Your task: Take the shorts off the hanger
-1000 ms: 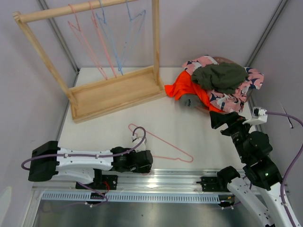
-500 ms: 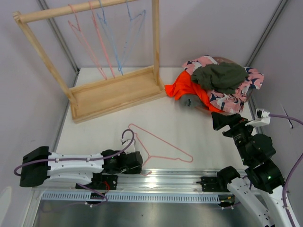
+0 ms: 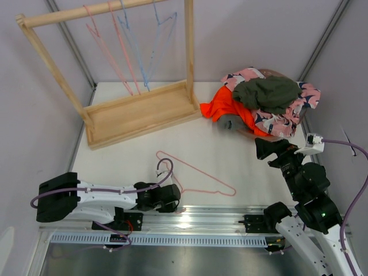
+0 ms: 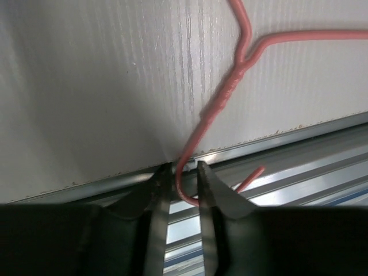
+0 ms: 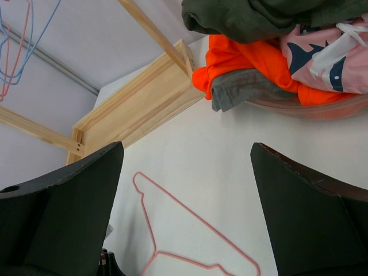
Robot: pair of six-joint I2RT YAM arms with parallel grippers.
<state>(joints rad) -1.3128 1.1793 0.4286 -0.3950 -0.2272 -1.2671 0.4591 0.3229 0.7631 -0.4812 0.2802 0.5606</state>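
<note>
I should lift the pink hanger and have my right gripper take its far end [image 3: 160, 153], because my left gripper is around the hook [image 4: 185, 196] that must go over the rail.
The shorts lie heaped at the table's back right: dark olive [image 3: 269, 92] on top, patterned pink [image 3: 299, 109], bright orange [image 3: 221, 106] and grey [image 3: 230, 122] beneath. A bare pink wire hanger [image 3: 198, 172] lies flat on the table near the front edge, with no fabric on it. My left gripper [image 3: 175, 198] is low at that edge. Its jaws stand a narrow slit apart around the hanger's hook [image 4: 179, 184], and a gap shows beside the wire. My right gripper [image 3: 263, 148] hovers wide open in front of the heap, holding nothing.
A wooden clothes rack [image 3: 138, 112] stands at the back left, with empty pink and blue wire hangers [image 3: 144, 52] on its rail. The heap rests in a shallow pinkish bowl [image 5: 310, 109]. A metal rail [image 3: 201, 215] runs along the table's front edge.
The left gripper pulled back left, then came forward again to the hook, and its jaws narrowed around the wire. The right gripper shifted only slightly.
</note>
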